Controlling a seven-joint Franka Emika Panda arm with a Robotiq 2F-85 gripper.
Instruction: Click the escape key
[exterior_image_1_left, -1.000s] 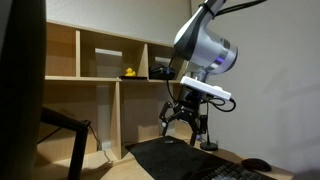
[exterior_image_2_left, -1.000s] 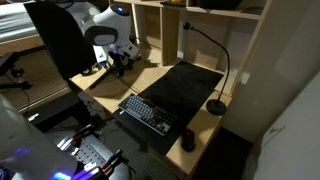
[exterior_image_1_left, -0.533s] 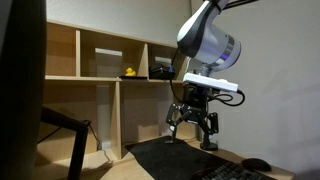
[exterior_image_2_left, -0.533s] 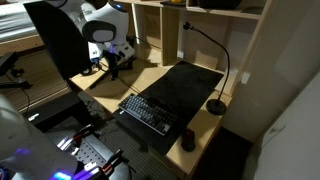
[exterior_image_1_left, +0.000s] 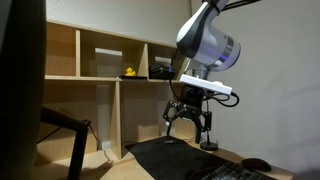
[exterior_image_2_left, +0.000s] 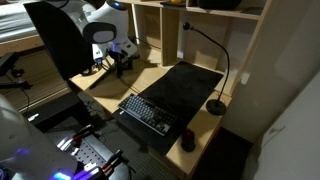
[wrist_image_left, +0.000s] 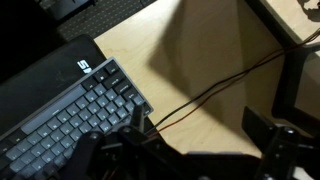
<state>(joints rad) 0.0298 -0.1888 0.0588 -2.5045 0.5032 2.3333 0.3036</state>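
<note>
The wood next to the keyboard is far below my open gripper, so next I bring the gripper down with its keyboard-side finger toward the escape key at the keyboard's near corner (wrist_image_left: 138, 99).
A dark keyboard (exterior_image_2_left: 148, 112) lies on a black desk mat (exterior_image_2_left: 185, 85) on the wooden desk; in the wrist view it (wrist_image_left: 65, 110) fills the lower left. I cannot single out the escape key. My gripper (exterior_image_1_left: 190, 125) hangs above the desk near the mat's end, not touching anything. It also shows in an exterior view (exterior_image_2_left: 120, 62). In the wrist view my gripper (wrist_image_left: 190, 150) is open, with its dark fingers spread along the bottom edge, to the right of the keyboard's corner over bare wood.
Thin cables (wrist_image_left: 205, 92) run across the wood beside the keyboard. A black gooseneck lamp (exterior_image_2_left: 216, 102) stands by the mat. A dark mouse lies near the keyboard's end. Shelves hold a yellow duck (exterior_image_1_left: 128, 72). The mouse (exterior_image_1_left: 258, 165) lies on the desk.
The gripper shifted a little sideways and up. It stayed open and touched nothing.
</note>
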